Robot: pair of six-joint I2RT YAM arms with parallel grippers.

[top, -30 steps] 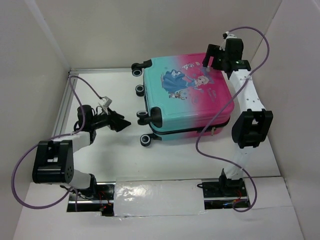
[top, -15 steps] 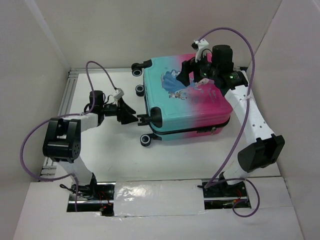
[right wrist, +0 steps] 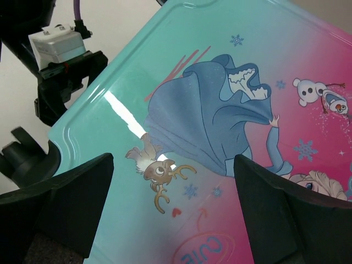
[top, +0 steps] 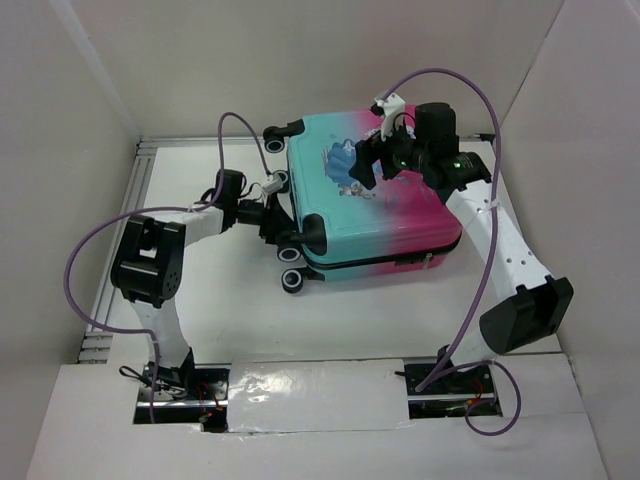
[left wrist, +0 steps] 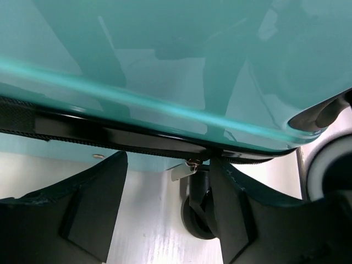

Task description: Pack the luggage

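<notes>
The silver zipper pull (left wrist: 193,163) is off-center, near one finger of my left gripper. Next, I move over and line up with its tab (left wrist: 181,171) before I pinch.
The luggage (top: 400,205) lies flat and closed on the table, teal on the left, pink on the right, with cartoon figures on its lid. My left gripper (top: 277,205) is open at its wheel end, the jaws on either side of the zip line (left wrist: 110,135) and a small silver zipper pull (left wrist: 184,170). A black wheel (left wrist: 199,212) is just behind the pull. My right gripper (top: 362,165) is open and hovers over the lid's teal part (right wrist: 99,137), holding nothing.
White walls close in the table on three sides. A metal rail (top: 130,200) runs along the left edge. Black wheels (top: 291,281) stick out of the luggage's left side. Purple cables (top: 90,250) loop off both arms.
My left gripper has moved right, up against the luggage's wheel end. My right gripper has swung left from the back right corner to above the lid.
</notes>
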